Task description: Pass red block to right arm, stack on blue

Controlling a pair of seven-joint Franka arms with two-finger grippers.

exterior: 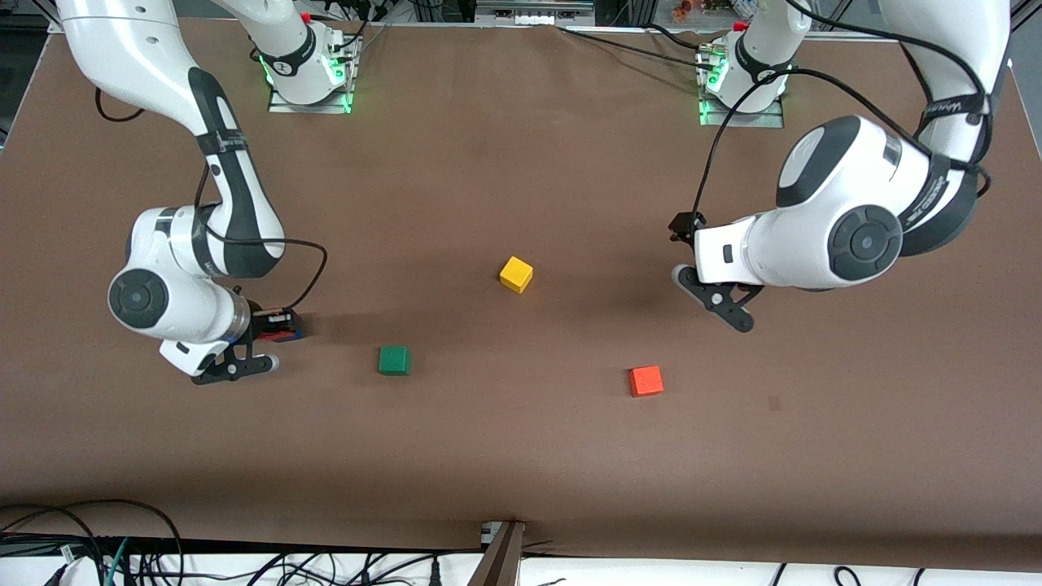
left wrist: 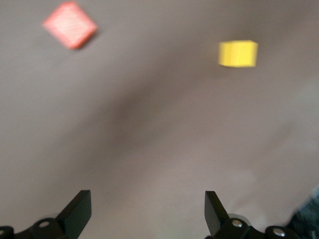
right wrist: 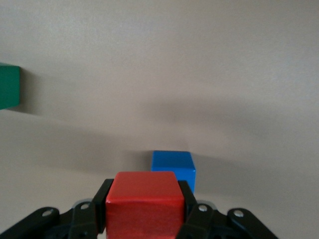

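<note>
The red block (right wrist: pixel 144 199) is square between my right gripper's fingers, and the blue cube's top (right wrist: pixel 172 160) is clear ahead. My right gripper carries on going over the cube and lets go there.
My right gripper (exterior: pixel 275 332) is shut on the red block (right wrist: pixel 143 209), which fills the space between its black fingers (right wrist: pixel 185 196). It holds the block low over the table at the right arm's end. The blue cube (right wrist: pixel 173 167) stands on the table just ahead of the red block, partly hidden by it. My left gripper (exterior: pixel 682 252) is open and empty above the table at the left arm's end. In the left wrist view its fingertips (left wrist: pixel 79 206) stand wide apart over bare mat.
A green cube (exterior: pixel 394 360) lies beside the right gripper, toward the table's middle, and shows in the right wrist view (right wrist: pixel 9 86). A yellow cube (exterior: pixel 516 274) sits mid-table. An orange-red cube (exterior: pixel 645 380) lies nearer the front camera, below the left gripper.
</note>
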